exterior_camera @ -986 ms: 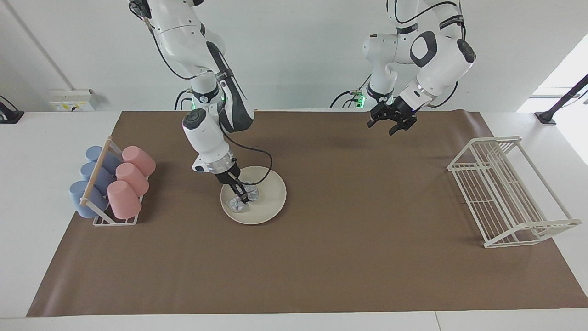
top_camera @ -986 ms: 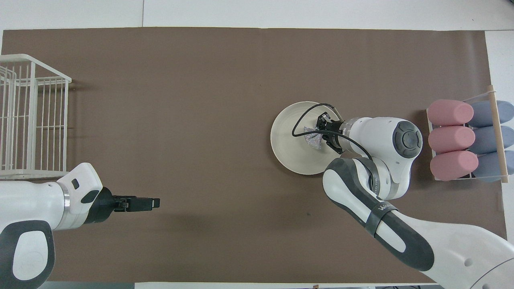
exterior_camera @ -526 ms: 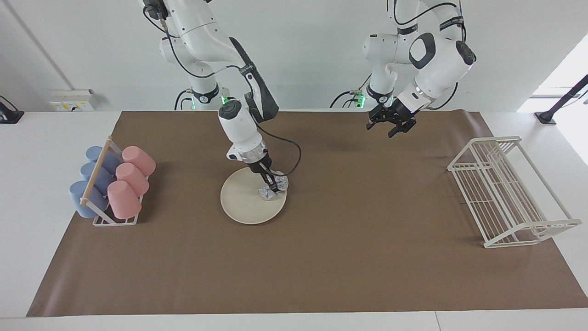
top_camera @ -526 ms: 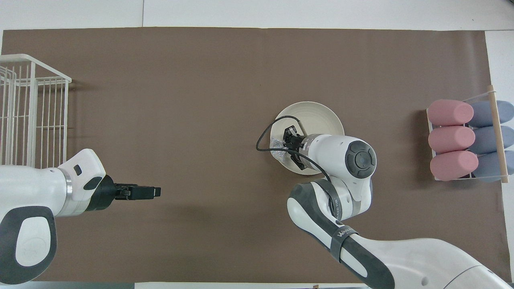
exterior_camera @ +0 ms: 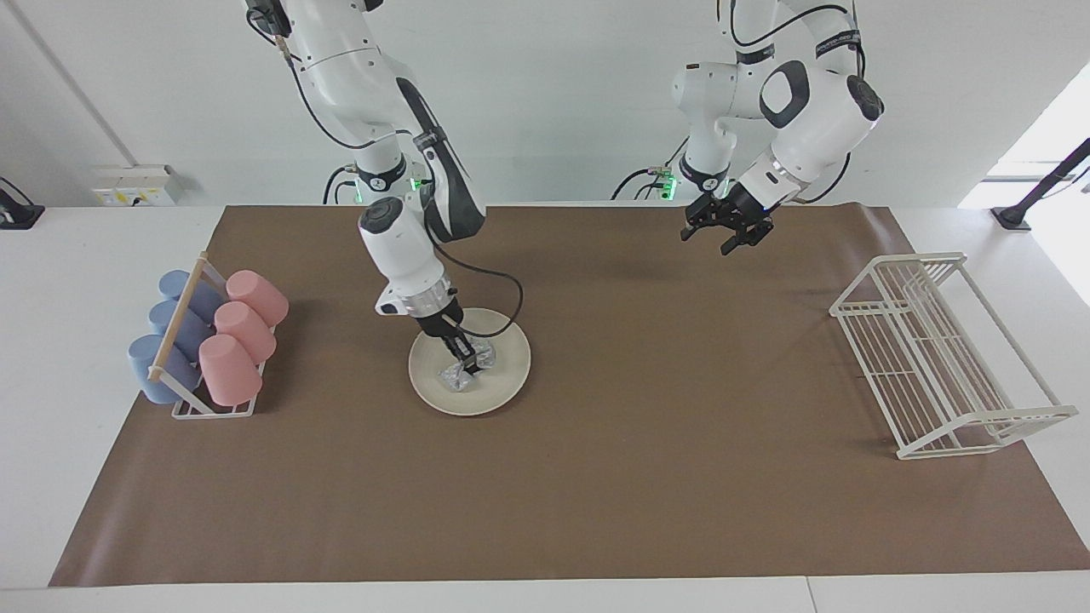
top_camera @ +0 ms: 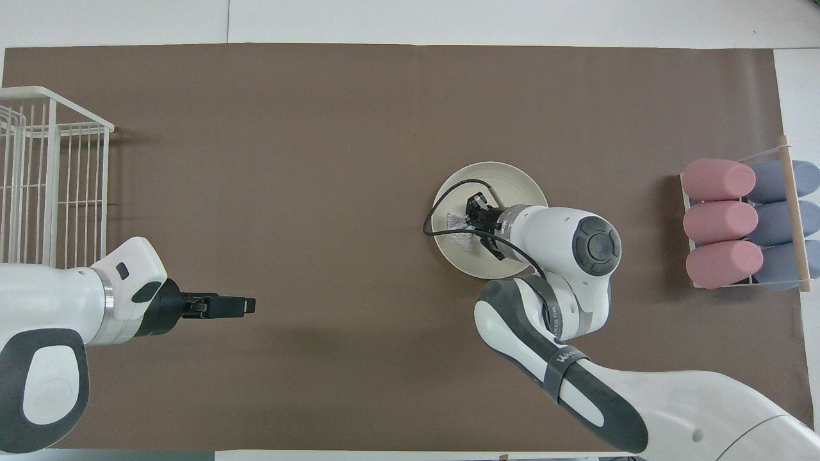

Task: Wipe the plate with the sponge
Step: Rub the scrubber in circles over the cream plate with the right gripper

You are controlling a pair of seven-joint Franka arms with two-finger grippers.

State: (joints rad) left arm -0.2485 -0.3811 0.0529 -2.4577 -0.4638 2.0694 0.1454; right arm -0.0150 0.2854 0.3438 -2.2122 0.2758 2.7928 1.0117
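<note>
The silvery sponge (top_camera: 462,239) spreads out in wrinkles (top_camera: 457,222) beyond my right gripper, so I expect the sponge's loose end to stay spread when my left gripper carries the sponge.
The cream-white plate (exterior_camera: 508,368) (top_camera: 512,186) lies flat on the brown mat, toward the right arm's end of the table. My right gripper (exterior_camera: 467,361) (top_camera: 471,222) slants down onto it and is shut on the silvery sponge (exterior_camera: 454,377) (top_camera: 456,225). The sponge rests on the plate's inner surface, near its middle. My left gripper (exterior_camera: 726,226) (top_camera: 242,306) hangs open and empty above the mat near the robots' edge, well apart from the plate; that arm waits.
A rack of pink and blue cups (exterior_camera: 209,340) (top_camera: 743,224) lying on their sides stands at the right arm's end. A white wire dish rack (exterior_camera: 945,353) (top_camera: 51,186) stands at the left arm's end. The right arm's cable loops over the plate.
My right gripper swept the sponge across the plate to its rim on the left arm's side, then back toward the middle. The left gripper has hardly moved.
</note>
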